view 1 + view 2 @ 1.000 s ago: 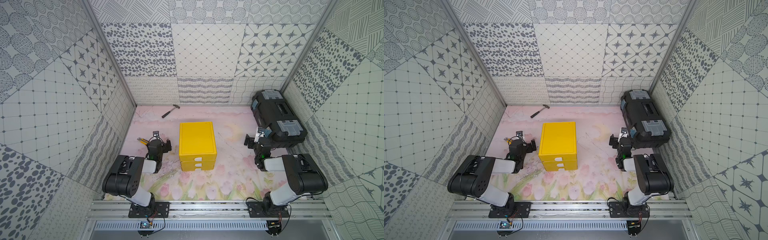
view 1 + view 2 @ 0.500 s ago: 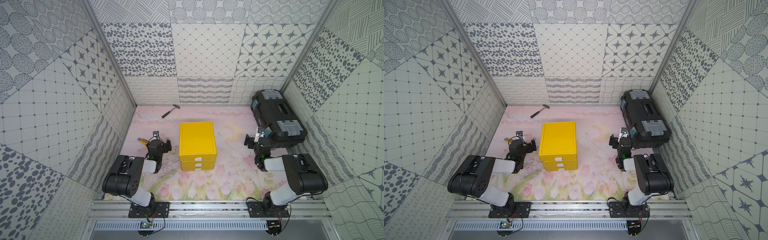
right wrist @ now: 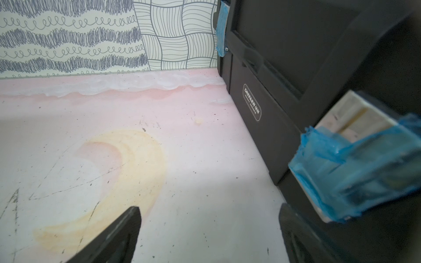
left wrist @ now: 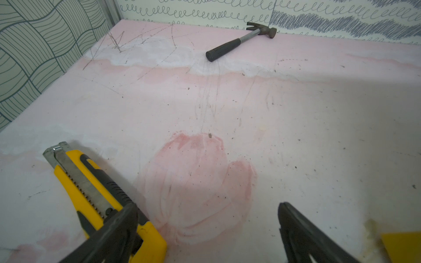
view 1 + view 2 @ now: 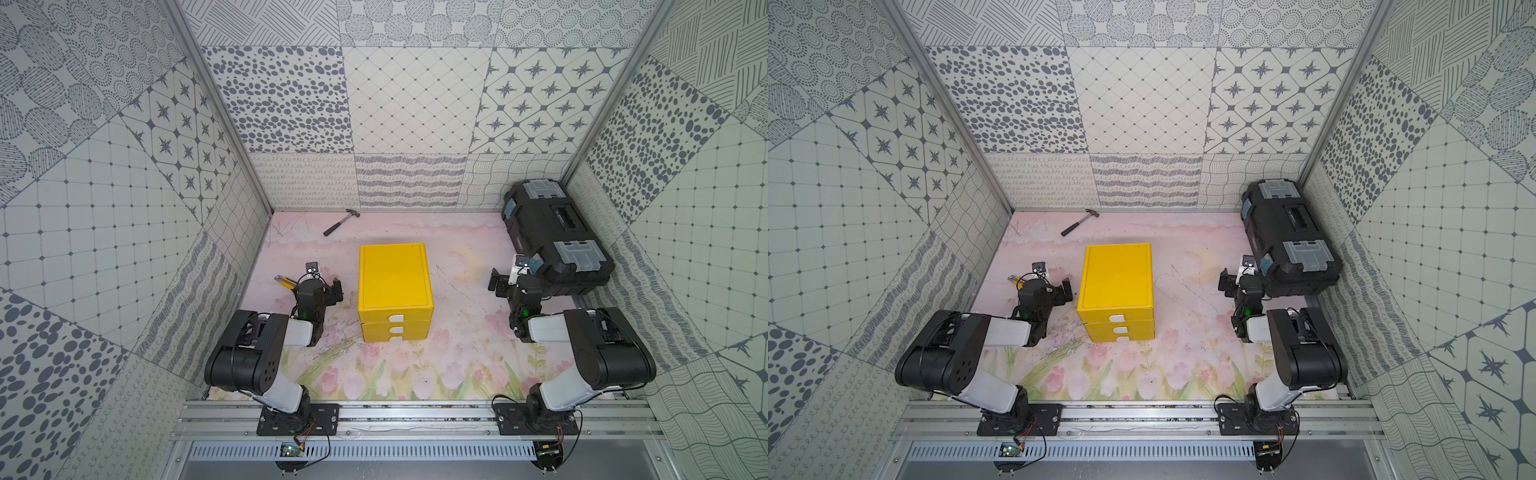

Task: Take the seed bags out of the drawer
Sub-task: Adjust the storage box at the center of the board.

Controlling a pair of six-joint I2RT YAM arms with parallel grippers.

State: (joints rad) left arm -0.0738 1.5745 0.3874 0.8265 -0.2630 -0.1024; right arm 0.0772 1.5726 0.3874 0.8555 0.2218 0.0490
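I see the yellow drawer unit [image 5: 395, 289] standing broad and free with clear mat [image 5: 459, 292] around it, so when I push its side, it will pivot upright as one block.
A yellow drawer unit [image 5: 394, 275] [image 5: 1116, 275] stands mid-table, and its three white-handled drawers [image 5: 395, 325] are all shut. The seed bags are hidden. To the unit's left, my left gripper [image 5: 318, 280] [image 5: 1044, 283] rests low over the mat. It is open and holds nothing [image 4: 208, 206]. One of its fingers [image 4: 118, 230] overlaps a yellow box cutter [image 4: 91, 182]. My right gripper [image 5: 517, 277] [image 5: 1245, 276] is to the unit's right, beside a black toolbox [image 5: 557, 237]. It is open too, with bare mat between its fingers [image 3: 209, 207].
A hammer [image 5: 340, 222] [image 4: 237, 42] lies near the back wall. The black toolbox [image 3: 296, 57] fills the back right corner, and its blue-taped latch [image 3: 355, 168] is close to my right gripper. Patterned walls enclose the table on three sides.
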